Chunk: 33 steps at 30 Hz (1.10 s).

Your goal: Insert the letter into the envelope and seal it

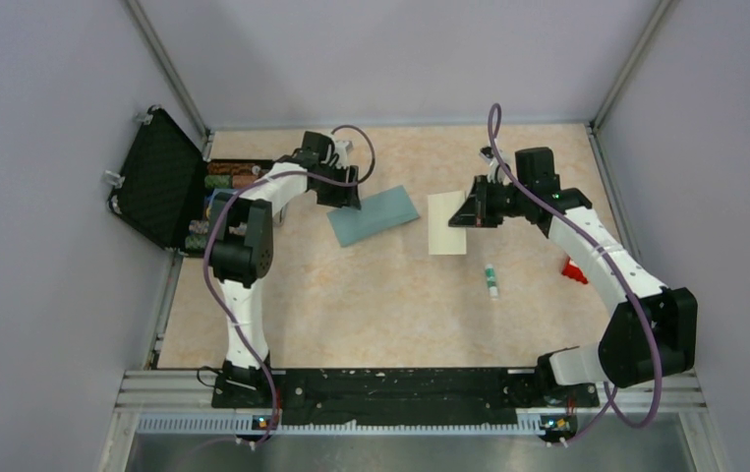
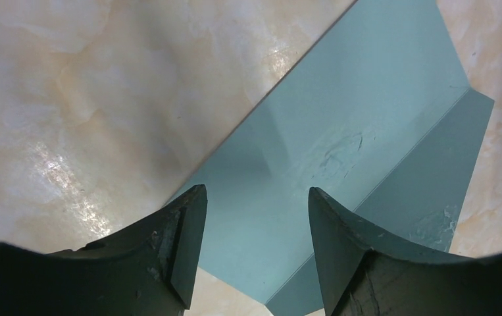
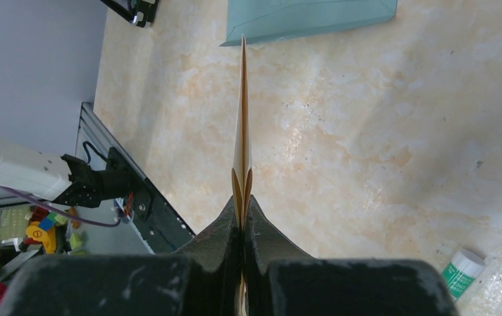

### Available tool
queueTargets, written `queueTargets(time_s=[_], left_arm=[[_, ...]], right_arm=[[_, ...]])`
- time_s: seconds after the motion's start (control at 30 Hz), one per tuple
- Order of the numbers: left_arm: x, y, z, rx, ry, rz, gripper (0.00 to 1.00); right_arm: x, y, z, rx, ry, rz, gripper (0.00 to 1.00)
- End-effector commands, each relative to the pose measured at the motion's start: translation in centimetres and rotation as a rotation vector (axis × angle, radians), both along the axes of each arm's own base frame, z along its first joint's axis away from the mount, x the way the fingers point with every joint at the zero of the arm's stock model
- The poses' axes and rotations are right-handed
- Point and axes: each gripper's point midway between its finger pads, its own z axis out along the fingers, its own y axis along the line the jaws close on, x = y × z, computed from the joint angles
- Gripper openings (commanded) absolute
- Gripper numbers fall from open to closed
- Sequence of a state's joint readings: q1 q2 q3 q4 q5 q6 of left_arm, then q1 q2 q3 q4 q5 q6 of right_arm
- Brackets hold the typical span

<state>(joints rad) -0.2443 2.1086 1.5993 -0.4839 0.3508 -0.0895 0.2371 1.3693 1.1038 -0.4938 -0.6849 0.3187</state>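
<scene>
The envelope is lying crooked, and its flap side [image 2: 427,176] slants away from the letter. My left gripper should therefore rotate the envelope [image 1: 375,214] until its flap faces the letter.
The teal envelope [image 1: 374,215] lies flat on the table, tilted, left of centre. It fills the left wrist view [image 2: 340,151] with its flap folded out at the right. My left gripper [image 1: 343,194] is open and hovers over the envelope's left end, its tips [image 2: 254,217] apart above the paper. My right gripper [image 1: 468,211] is shut on the folded beige letter [image 1: 446,223], pinching its right edge. In the right wrist view the letter [image 3: 242,125] shows edge-on, sticking out from the closed jaws toward the envelope [image 3: 307,18].
A glue stick [image 1: 490,280] lies right of centre, also showing in the right wrist view [image 3: 464,268]. A red object [image 1: 573,269] sits by the right arm. An open black case [image 1: 159,177] with small items stands at the left edge. Walls enclose the table.
</scene>
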Motion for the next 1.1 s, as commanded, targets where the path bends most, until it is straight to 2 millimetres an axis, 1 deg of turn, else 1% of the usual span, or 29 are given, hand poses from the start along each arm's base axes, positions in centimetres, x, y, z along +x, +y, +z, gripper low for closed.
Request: queueTargets(time_s=[0.0, 0.1, 0.17, 0.23, 0.3, 0.37, 0.43, 0.5, 0.6, 0.67, 0.8, 0.83, 0.87, 0.9, 0.97, 1.03, 1.07], left_arm=[[2.2, 0.0, 1.4, -0.019, -0.076, 0.044, 0.64], [3.7, 1.2, 1.4, 0.052, -0.117, 0.089, 0.64], [4.1, 2.1, 0.8, 0.095, -0.118, 0.12, 0.66], [3.7, 2.1, -0.1, 0.091, -0.087, 0.116, 0.66], [2.8, 1.5, -1.0, 0.045, -0.033, 0.104, 0.66], [1.3, 0.1, -1.4, -0.038, 0.024, 0.059, 0.66], [0.2, -0.8, -1.6, -0.095, 0.067, 0.039, 0.66], [-1.0, -1.3, -1.9, -0.128, 0.104, 0.028, 0.65], [-2.7, -2.0, -1.5, -0.185, 0.134, 0.0, 0.63], [-4.2, -2.4, -1.3, -0.207, 0.161, 0.015, 0.63], [-7.4, -3.5, 0.0, -0.274, 0.195, 0.04, 0.61], [-8.4, -4.1, 0.7, -0.308, 0.205, 0.033, 0.61], [-9.5, -4.9, 1.8, -0.347, 0.201, 0.007, 0.61], [-10.9, -5.8, 2.3, -0.372, 0.206, -0.02, 0.62], [-13.4, -7.1, 2.4, -0.373, 0.212, -0.05, 0.62], [-15.7, -8.2, 2.0, -0.313, 0.185, -0.11, 0.62], [-16.6, -8.4, 1.6, -0.278, 0.159, -0.145, 0.63]], right_arm=[[0.5, -0.1, 1.5, 0.021, -0.058, -0.009, 0.0], [0.4, -0.1, 1.4, 0.02, -0.058, -0.009, 0.0], [0.4, -0.2, 1.4, 0.02, -0.058, -0.01, 0.0], [0.4, -0.2, 1.4, 0.018, -0.061, -0.012, 0.0], [0.5, -0.2, 1.4, 0.013, -0.062, -0.011, 0.0], [0.6, -0.2, 1.6, 0.011, -0.066, -0.012, 0.0], [0.9, -0.2, 1.8, 0.011, -0.071, -0.012, 0.0], [1.2, -0.1, 2.1, 0.014, -0.079, -0.012, 0.0], [1.6, 0.1, 2.3, 0.021, -0.081, -0.012, 0.0], [1.9, 0.2, 2.4, 0.028, -0.079, -0.013, 0.0], [2.5, 0.5, 2.4, 0.049, -0.07, -0.021, 0.0], [2.6, 0.6, 2.3, 0.053, -0.064, -0.023, 0.0], [2.7, 0.7, 2.1, 0.056, -0.056, -0.026, 0.0], [2.8, 0.7, 1.8, 0.056, -0.047, -0.03, 0.0], [3.1, 0.8, 1.4, 0.058, -0.034, -0.036, 0.0], [3.5, 0.8, 1.1, 0.055, -0.026, -0.047, 0.0], [3.8, 0.8, 1.1, 0.054, -0.026, -0.053, 0.0]])
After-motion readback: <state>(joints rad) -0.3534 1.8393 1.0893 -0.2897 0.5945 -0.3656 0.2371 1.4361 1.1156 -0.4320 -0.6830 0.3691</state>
